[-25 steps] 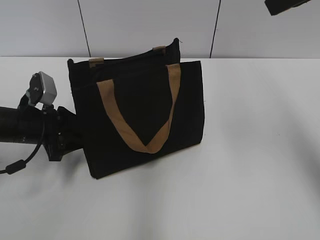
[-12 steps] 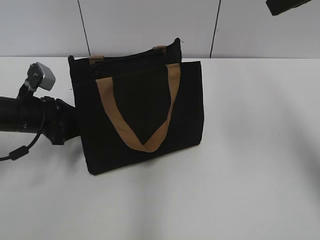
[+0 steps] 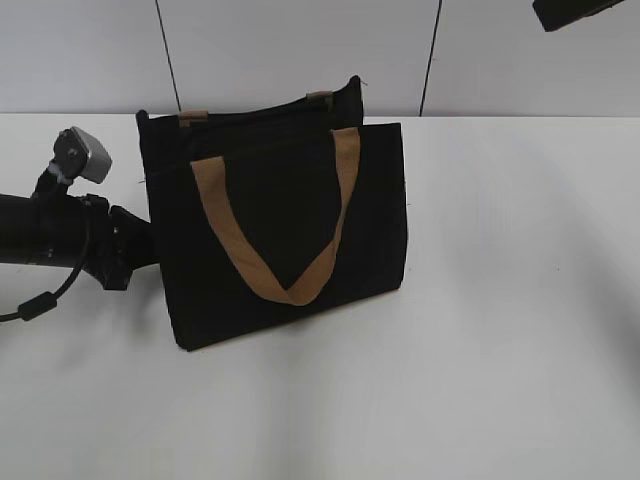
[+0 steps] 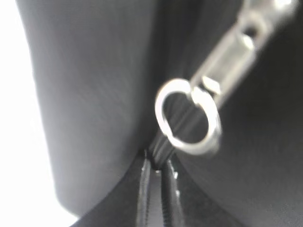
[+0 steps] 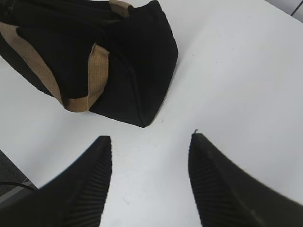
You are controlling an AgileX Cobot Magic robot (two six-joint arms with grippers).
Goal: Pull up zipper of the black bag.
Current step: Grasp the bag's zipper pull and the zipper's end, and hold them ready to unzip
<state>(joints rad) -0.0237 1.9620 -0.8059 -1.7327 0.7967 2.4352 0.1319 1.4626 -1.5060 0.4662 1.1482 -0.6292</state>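
Observation:
My gripper will make the silver pull slide across the bag's top toward the bag's far corner when it pulls, because the zipper's end is held beside the black bag.
The black bag [image 3: 285,215] stands upright on the white table, its tan handle hanging down the front. My left gripper [image 3: 148,245] is pressed against the bag's left side. In the left wrist view its jaws [image 4: 158,163] are closed on a thin black ribbed strip of the zipper [image 4: 163,147]. The silver ring pull [image 4: 188,116] hangs just beyond the fingertips, blurred. My right gripper [image 5: 149,142] is open and empty, high above the table to the right of the bag [image 5: 137,56].
White table [image 3: 500,300] with a pale wall behind. Part of the right arm [image 3: 580,10] shows at the top right corner of the exterior view. A cable [image 3: 35,305] hangs under the left arm.
The left arm rose a little along the bag's left side and the bag shifted slightly with it. Almost nothing moved in the last half second.

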